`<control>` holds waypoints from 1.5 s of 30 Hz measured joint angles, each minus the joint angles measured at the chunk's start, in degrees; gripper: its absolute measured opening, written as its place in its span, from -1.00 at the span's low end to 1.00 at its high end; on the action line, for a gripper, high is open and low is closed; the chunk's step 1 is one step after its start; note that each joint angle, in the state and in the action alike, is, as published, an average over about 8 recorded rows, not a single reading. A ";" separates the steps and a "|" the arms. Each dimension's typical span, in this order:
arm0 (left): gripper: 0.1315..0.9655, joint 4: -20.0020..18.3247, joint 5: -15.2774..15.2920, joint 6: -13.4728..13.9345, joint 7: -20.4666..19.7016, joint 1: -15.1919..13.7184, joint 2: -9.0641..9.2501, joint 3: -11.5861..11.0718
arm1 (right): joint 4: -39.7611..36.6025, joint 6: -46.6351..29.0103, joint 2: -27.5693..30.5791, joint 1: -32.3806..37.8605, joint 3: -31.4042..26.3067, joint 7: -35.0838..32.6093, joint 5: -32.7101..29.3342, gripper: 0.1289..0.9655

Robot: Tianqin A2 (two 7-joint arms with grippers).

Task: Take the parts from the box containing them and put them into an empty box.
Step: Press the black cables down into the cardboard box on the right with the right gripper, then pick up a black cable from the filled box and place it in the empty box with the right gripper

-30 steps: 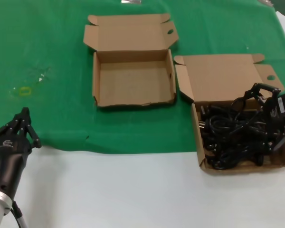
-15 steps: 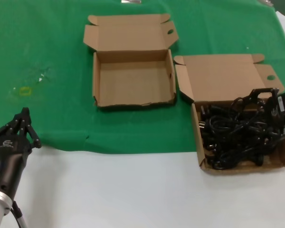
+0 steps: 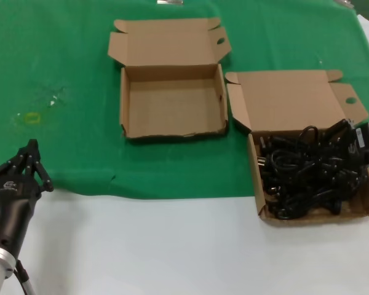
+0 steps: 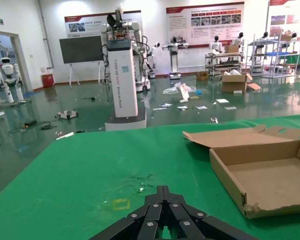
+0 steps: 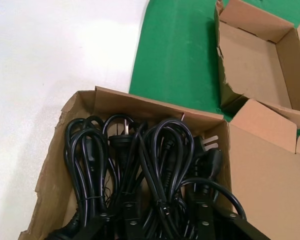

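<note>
The coiled black power cord (image 5: pixel 166 162) is held tight by a tie (image 5: pixel 165 209), so I expect it to stay in its bundle and come loose from the pile when I lift it.
The parts are black coiled power cords (image 3: pixel 295 178) piled in the larger cardboard box (image 3: pixel 256 184) at the right, its lid (image 3: pixel 283 98) folded back. My right gripper (image 3: pixel 339 152) is down in the pile at the box's right side, closing. In the right wrist view its fingers (image 5: pixel 202 217) stand apart with several cord loops (image 5: pixel 160 150) between them, inside the box wall (image 5: pixel 140 107). The empty box (image 3: pixel 172 101) stands open at the back middle, to the left of the full one, and shows in the right wrist view (image 5: pixel 250 60). My left gripper (image 3: pixel 32 150) is parked at the front left, shut and empty (image 4: pixel 163 192).
A green cloth (image 3: pixel 61 55) covers the back of the table, with bare white table (image 3: pixel 172 246) in front. A small yellow mark (image 3: pixel 32 118) lies on the cloth at the left. The empty box (image 4: pixel 270 175) also shows in the left wrist view.
My right gripper has gone down from above the cords into the pile, and its closing fingers now sit among the loops. The left arm has not moved.
</note>
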 joint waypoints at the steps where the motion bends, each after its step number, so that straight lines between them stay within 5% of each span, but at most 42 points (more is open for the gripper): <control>1: -0.97 0.00 0.00 0.00 0.00 0.00 0.00 0.00 | 0.12 0.00 0.05 -0.10 0.03 0.07 0.01 -0.25; 10: -0.97 0.00 0.00 0.00 0.00 0.00 0.00 0.00 | 2.33 -0.16 1.20 -1.30 0.48 1.35 0.22 -0.63; 19: -0.97 0.00 -0.01 0.00 0.00 0.00 0.00 0.00 | 8.09 -1.13 3.61 -2.12 1.52 5.63 0.88 -0.79; 31: -0.97 0.00 -0.01 0.00 0.00 0.00 0.00 0.00 | 15.17 -2.57 3.84 1.54 2.68 12.94 1.59 -0.79; 45: -0.97 0.00 -0.01 0.00 0.00 0.00 0.00 0.00 | 11.46 3.03 -7.05 5.12 1.48 12.23 1.75 -0.80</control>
